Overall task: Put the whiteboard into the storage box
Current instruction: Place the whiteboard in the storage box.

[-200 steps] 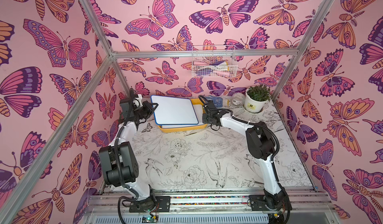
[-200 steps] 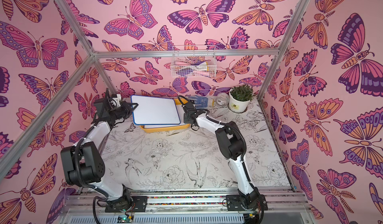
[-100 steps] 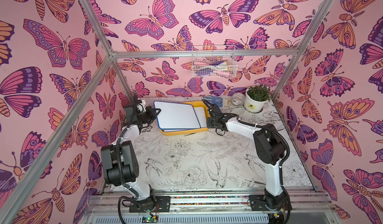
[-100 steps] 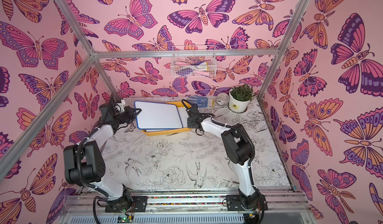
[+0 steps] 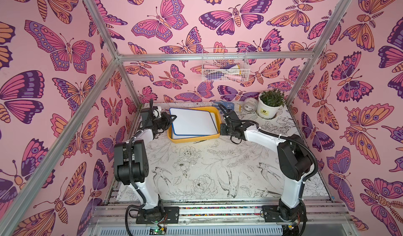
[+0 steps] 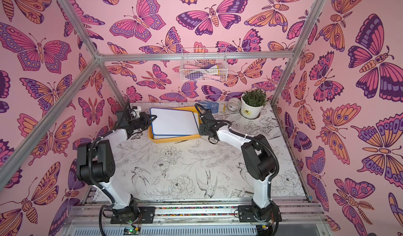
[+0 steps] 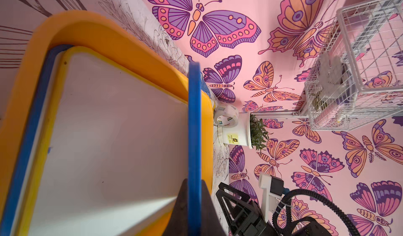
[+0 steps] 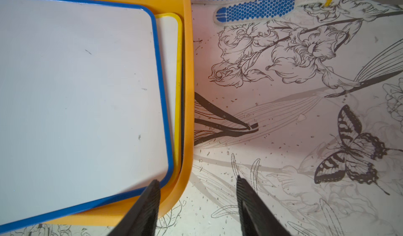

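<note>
The whiteboard is at a slant and its held edge is above the storage box's rim, so the robot's left gripper should bring that edge down inside the storage box's rim before it opens.
A blue-rimmed whiteboard lies over the yellow-orange storage box at the back of the table. My left gripper is shut on its left edge; in the left wrist view the blue rim runs straight out from between the closed fingers of that gripper. A yellow-rimmed board lies in the box beneath. My right gripper stands open at the box's right front corner, holding nothing; one finger overlaps the whiteboard's corner.
A white wire basket hangs on the back wall. Behind the box lie a blue-dotted glove and a tape roll. A white plant pot stands in the back right corner.
The whiteboard has come down from above the box onto it. My right gripper has let go of the box's right rim, opened, and drawn back a little. The left gripper stays shut on the left edge.
</note>
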